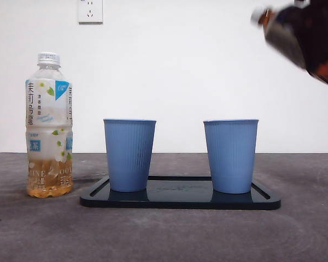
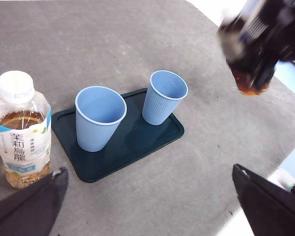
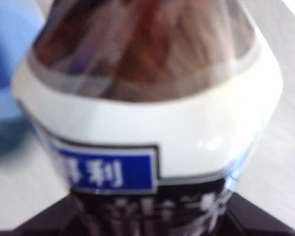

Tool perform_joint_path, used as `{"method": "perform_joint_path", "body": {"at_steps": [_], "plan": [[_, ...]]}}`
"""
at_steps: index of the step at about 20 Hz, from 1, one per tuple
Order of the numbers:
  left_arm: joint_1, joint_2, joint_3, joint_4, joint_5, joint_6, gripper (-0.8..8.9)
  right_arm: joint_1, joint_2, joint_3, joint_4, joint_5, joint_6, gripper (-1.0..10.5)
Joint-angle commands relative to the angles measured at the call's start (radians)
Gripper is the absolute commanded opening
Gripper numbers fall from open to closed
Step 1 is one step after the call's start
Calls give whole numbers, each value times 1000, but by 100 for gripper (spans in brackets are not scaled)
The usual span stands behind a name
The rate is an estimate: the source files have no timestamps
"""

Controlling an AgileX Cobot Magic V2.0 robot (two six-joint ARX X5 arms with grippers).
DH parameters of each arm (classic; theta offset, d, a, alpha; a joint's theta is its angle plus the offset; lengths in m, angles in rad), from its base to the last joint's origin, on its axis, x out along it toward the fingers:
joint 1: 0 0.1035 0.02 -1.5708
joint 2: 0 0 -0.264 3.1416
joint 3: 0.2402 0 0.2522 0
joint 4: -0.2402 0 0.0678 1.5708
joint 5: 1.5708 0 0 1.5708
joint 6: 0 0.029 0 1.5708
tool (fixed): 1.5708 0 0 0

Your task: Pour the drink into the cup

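The tea will run toward the bottle's neck and stay inside when I tilt the bottle of pale tea (image 1: 49,125), because the white cap (image 1: 48,58) closes the bottle.
A dark drink bottle (image 1: 303,35) with a white and blue label (image 3: 147,147) hangs tilted high at the right, above and to the right of the cups, with my right gripper (image 3: 152,219) shut on it. It fills the right wrist view. Two blue ribbed cups, one on the left (image 1: 129,155) and one on the right (image 1: 230,155), stand upright and empty (image 2: 99,120) (image 2: 163,98) on a dark tray (image 1: 180,201). My left gripper (image 2: 147,206) is open, held above the table's near side with nothing between its jaws.
A capped bottle of pale tea (image 1: 49,131) with a flowered label stands on the grey table left of the tray, close to one left jaw (image 2: 22,132). The table's edge (image 2: 285,128) runs beyond the right cup. A wall socket (image 1: 90,11) is on the back wall.
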Motion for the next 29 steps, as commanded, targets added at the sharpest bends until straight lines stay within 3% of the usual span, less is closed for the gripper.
{"method": "perform_joint_path", "body": {"at_steps": [1,6,13,20,29], "plan": [[-5,5,19,8,-3,25,527,-36,-100,-56,165,-72,75,166],[-5,5,19,8,-3,33,528,-109,-272,-385,642,-170,151,166],[-5,5,19,-21,-75,33,527,-132,-192,-769,1271,-219,217,166],[-5,5,19,-45,-77,28,527,-198,-18,-821,1521,-254,229,166],[-5,5,19,-44,-78,28,527,-236,129,-821,1635,-297,227,166]]}}
